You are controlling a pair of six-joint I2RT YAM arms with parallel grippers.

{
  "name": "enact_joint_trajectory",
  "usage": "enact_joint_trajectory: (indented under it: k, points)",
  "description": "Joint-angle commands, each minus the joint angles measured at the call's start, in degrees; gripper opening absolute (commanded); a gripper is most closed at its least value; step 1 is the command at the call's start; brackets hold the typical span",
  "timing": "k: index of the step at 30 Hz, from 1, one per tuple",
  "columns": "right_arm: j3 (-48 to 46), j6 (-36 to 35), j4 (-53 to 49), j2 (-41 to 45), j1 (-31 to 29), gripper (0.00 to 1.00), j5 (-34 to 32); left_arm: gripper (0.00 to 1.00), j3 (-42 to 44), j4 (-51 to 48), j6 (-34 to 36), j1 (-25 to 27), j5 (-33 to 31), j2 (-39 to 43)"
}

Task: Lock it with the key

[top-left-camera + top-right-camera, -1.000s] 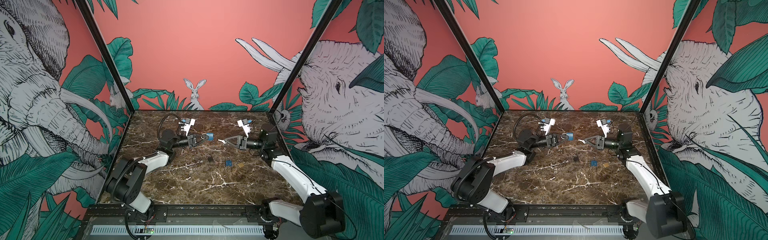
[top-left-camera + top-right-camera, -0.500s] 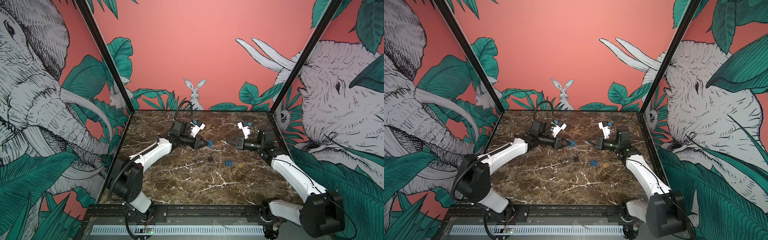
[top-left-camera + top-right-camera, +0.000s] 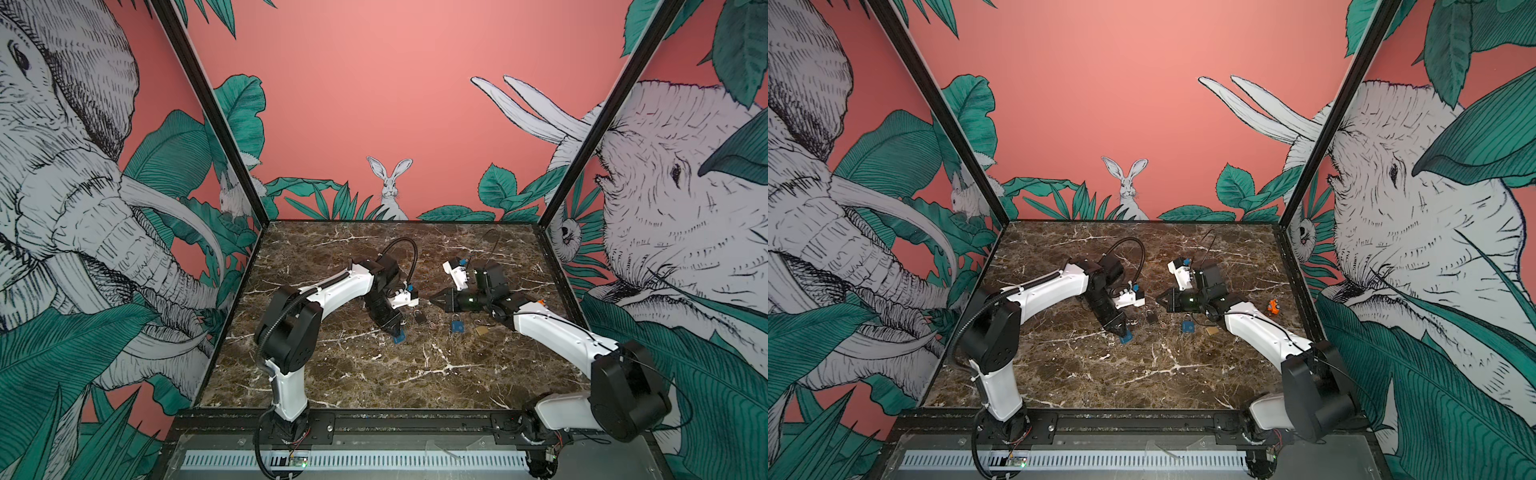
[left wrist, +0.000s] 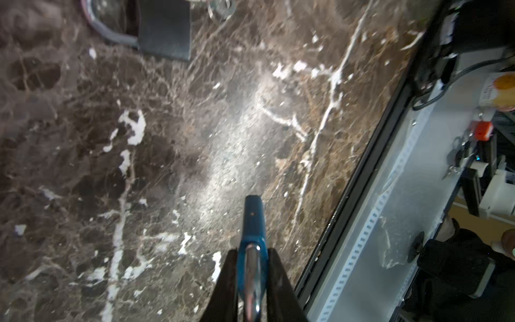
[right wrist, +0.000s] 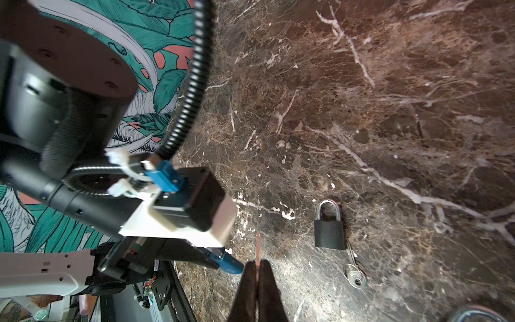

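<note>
My left gripper should go on lowering the blue padlock [image 3: 399, 338], which it holds by the padlock's shackle over clear marble [image 3: 384, 331], until the padlock's body rests there, and then let go.
My left gripper [image 3: 397, 332] [image 4: 252, 253] points down at the marble table [image 3: 374, 374] and is shut on the chrome shackle of a blue padlock [image 3: 399, 339] [image 3: 1125, 337] [image 4: 253, 220]. The padlock's body hangs close to the surface; whether it touches I cannot tell. My right gripper [image 3: 432, 298] [image 3: 1159, 298] [image 5: 257, 263] hovers just right of it, fingers pressed together. A thin reddish strip [image 5: 258, 245] sticks out from between them; it looks like the key seen edge-on. The blue padlock [image 5: 231, 264] also shows beside these fingertips in the right wrist view.
A black padlock [image 3: 419, 318] [image 5: 328, 232] with a silver key [image 5: 354, 274] at its base lies between the grippers. Right of it lie a second blue padlock [image 3: 457, 326] and a brass padlock [image 3: 481, 331]. A small orange thing [image 3: 1273, 306] sits by the right wall.
My left arm has swung from level at the back to pointing down, carrying the blue padlock forward and down towards the table. The right gripper has also come down.
</note>
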State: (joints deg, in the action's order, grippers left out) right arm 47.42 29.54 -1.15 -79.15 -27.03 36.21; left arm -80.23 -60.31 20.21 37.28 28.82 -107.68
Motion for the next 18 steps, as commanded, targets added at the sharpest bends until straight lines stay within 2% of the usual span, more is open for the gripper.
enact_joint_trajectory:
  k: [1, 8, 15, 16, 18]
  points:
    - [-1.41, 2.28, 6.37, -0.71, -1.31, 0.00, -2.69, 0.00, -3.70, -5.62, 4.79, -0.46, -4.52, -1.45]
    - [-3.01, 2.93, 7.60, -1.53, -2.91, 0.00, -2.28, 0.00, -10.70, -9.03, 7.72, -1.42, -7.48, -9.67]
    - [-6.08, 4.43, 10.11, -2.93, -5.11, 0.00, -2.63, 0.00, -12.56, -9.56, 8.08, -2.10, -13.37, -13.97]
    - [-6.58, 4.63, 10.51, -3.20, -5.39, 0.00, -2.72, 0.07, -12.91, -9.79, 8.32, -2.12, -13.65, -14.45]
    - [-6.98, 4.77, 10.87, -3.63, -5.97, 0.00, -2.87, 0.14, -12.91, -8.92, 8.48, -2.36, -14.83, -14.42]
